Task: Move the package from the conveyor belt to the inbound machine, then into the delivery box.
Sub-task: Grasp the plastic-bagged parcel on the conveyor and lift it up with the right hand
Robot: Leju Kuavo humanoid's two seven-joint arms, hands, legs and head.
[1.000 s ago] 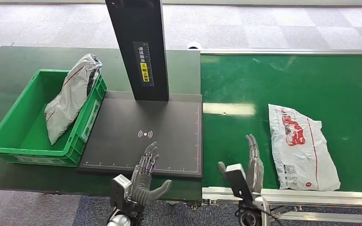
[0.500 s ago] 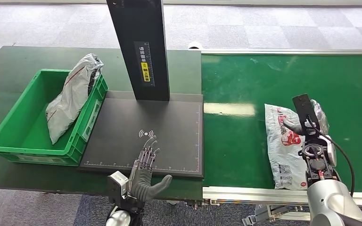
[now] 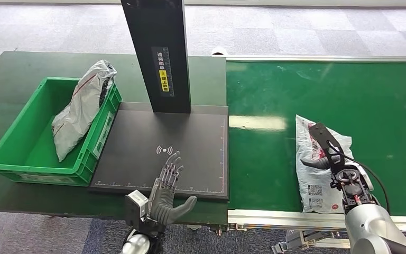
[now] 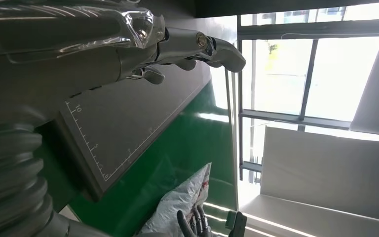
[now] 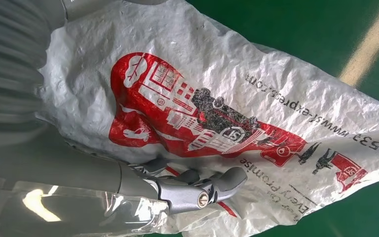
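I see the package's far end (image 3: 304, 124) looking thin and wrinkled, so I expect the white package (image 3: 310, 172) to bunch up at its middle and fold over there when I lift it.
The white package with red print (image 3: 310, 182) (image 5: 227, 98) (image 4: 180, 207) lies flat on the green conveyor belt (image 3: 349, 84), near its front edge. My right hand (image 3: 332, 159) (image 5: 187, 185) lies on top of it with the thumb spread out to the side; the package is not lifted. The wrist camera hides the fingers in the head view. My left hand (image 3: 166, 189) (image 4: 128, 44) hovers open, fingers apart, at the front edge of the inbound machine's black scan pad (image 3: 190, 135). The green delivery box (image 3: 10, 159) stands left of the pad.
The machine's black column (image 3: 156, 53) rises at the back of the pad. Another grey-white package (image 3: 79, 111) leans in the delivery box against its right wall. A silver rail (image 3: 275, 217) runs along the belt's front edge.
My right hand swung up from the belt's front edge over the package, then came down onto it. The package drifted slightly left. My left hand barely moved.
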